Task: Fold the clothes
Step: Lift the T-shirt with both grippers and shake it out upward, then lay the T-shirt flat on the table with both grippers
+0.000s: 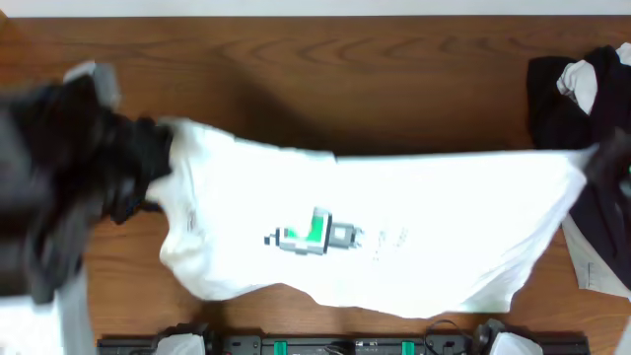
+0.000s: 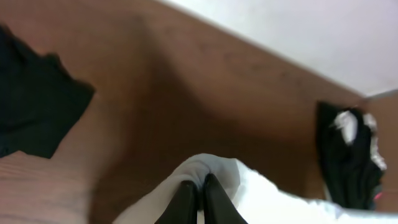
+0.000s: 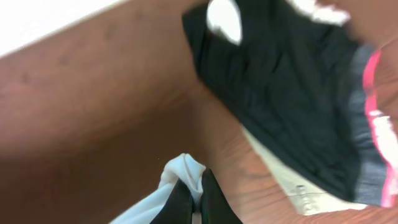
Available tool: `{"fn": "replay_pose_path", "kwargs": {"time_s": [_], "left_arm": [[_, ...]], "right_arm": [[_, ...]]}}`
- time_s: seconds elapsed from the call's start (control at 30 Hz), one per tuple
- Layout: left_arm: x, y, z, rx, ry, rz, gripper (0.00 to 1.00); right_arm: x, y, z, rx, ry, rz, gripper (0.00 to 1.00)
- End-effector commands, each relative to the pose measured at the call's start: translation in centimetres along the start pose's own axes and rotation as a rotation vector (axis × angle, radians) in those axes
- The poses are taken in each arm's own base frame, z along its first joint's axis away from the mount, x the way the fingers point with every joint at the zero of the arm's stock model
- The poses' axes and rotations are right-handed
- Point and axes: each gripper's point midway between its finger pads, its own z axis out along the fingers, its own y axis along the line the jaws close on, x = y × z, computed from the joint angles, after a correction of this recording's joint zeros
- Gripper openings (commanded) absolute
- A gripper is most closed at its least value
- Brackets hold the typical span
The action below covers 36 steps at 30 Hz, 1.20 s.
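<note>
The T-shirt's loose edge (image 1: 389,310) is hanging toward my base, so next my left gripper pulls back and down together with my right gripper to lay it across the wood ahead (image 1: 394,99).
A large white T-shirt (image 1: 394,227) with a small green-and-black print (image 1: 314,233) hangs stretched between my two grippers above the wooden table. My left gripper (image 2: 198,185) is shut on a bunched corner of the T-shirt (image 2: 214,169) at the left end. My right gripper (image 3: 194,185) is shut on the T-shirt's other corner (image 3: 184,168) at the right end. In the overhead view the left arm (image 1: 59,168) is a dark blur at the left, and the right arm (image 1: 611,168) sits at the right edge.
A pile of black and white garments (image 1: 577,89) lies at the far right of the table (image 1: 325,89); it also shows in the right wrist view (image 3: 280,87), with a pink-edged black piece over a white one. A black garment (image 2: 37,106) lies in the left wrist view.
</note>
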Motion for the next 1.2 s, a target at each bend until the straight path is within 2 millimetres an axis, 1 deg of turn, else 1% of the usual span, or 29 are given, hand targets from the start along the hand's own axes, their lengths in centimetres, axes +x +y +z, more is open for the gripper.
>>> {"fn": "replay_pose_path", "kwargs": {"time_s": [0.0, 0.07, 0.13, 0.17, 0.2, 0.23, 0.27, 0.33, 0.4, 0.47, 0.5, 0.57, 0.6, 0.63, 0.7, 0.83, 0.9, 0.97, 1.07, 1.17], "left_arm": [[-2.1, 1.9, 6.3, -0.054, 0.086, -0.001, 0.06], [-4.2, 2.3, 10.7, -0.036, 0.088, -0.001, 0.06], [-6.0, 1.6, 14.5, 0.043, 0.081, 0.0, 0.06], [-7.0, 0.9, 16.1, 0.098, 0.07, 0.009, 0.06], [-7.8, 0.4, 17.1, 0.137, 0.056, 0.014, 0.06], [-8.8, -0.1, 17.7, 0.166, 0.033, 0.015, 0.06], [-9.8, -0.4, 17.6, 0.182, 0.009, 0.017, 0.06], [-11.9, -1.1, 16.2, 0.202, -0.06, 0.038, 0.06], [-14.3, -2.2, 13.2, 0.22, -0.152, 0.069, 0.06], [-15.9, -3.0, 9.8, 0.231, -0.222, 0.088, 0.06], [-16.3, -3.4, 8.0, 0.233, -0.248, 0.095, 0.06], [-16.0, -3.8, 5.8, 0.227, -0.262, 0.113, 0.06], [-15.4, -3.9, 5.1, 0.219, -0.249, 0.125, 0.06], [-14.7, -3.7, 4.9, 0.211, -0.228, 0.127, 0.06], [-12.6, -3.2, 5.3, 0.187, -0.146, 0.122, 0.06], [-7.2, -1.7, 7.6, 0.137, 0.087, 0.115, 0.06], [-4.1, -0.8, 9.0, 0.112, 0.224, 0.106, 0.06], [-1.1, 0.1, 10.4, 0.094, 0.36, 0.099, 0.06], [3.7, 1.3, 12.6, 0.081, 0.55, 0.118, 0.06], [8.8, 3.0, 14.9, 0.07, 0.728, 0.12, 0.06]], "right_arm": [[-0.3, 1.0, 5.8, -0.034, 0.123, 0.02, 0.01], [-1.4, 2.3, 9.6, -0.082, 0.143, 0.016, 0.01], [-3.0, 4.0, 12.8, -0.147, 0.121, 0.01, 0.01], [-3.8, 4.8, 13.7, -0.177, 0.102, 0.022, 0.01], [-4.8, 5.6, 14.3, -0.211, 0.078, 0.044, 0.01], [-5.9, 6.2, 14.3, -0.234, 0.051, 0.072, 0.01], [-6.9, 6.4, 13.9, -0.241, 0.021, 0.097, 0.01], [-9.2, 6.5, 12.3, -0.248, -0.05, 0.119, 0.01], [-11.7, 6.4, 9.7, -0.257, -0.131, 0.118, 0.01], [-13.4, 5.9, 6.9, -0.239, -0.189, 0.119, 0.01], [-13.7, 5.6, 5.8, -0.219, -0.208, 0.114, 0.01], [-13.9, 4.9, 4.1, -0.174, -0.224, 0.092, 0.01], [-13.5, 4.4, 3.7, -0.148, -0.213, 0.084, 0.01], [-12.9, 4.0, 3.6, -0.125, -0.192, 0.079, 0.01], [-10.9, 2.8, 4.1, -0.061, -0.117, 0.084, 0.01], [-5.8, -0.3, 5.7, 0.113, 0.077, 0.081, 0.01], [-3.0, -1.7, 6.8, 0.184, 0.179, 0.07, 0.01], [-0.5, -2.6, 8.0, 0.235, 0.265, 0.057, 0.01], [3.8, -3.6, 10.2, 0.275, 0.405, 0.041, 0.01], [8.4, -4.5, 12.2, 0.304, 0.538, 0.028, 0.01]]}}
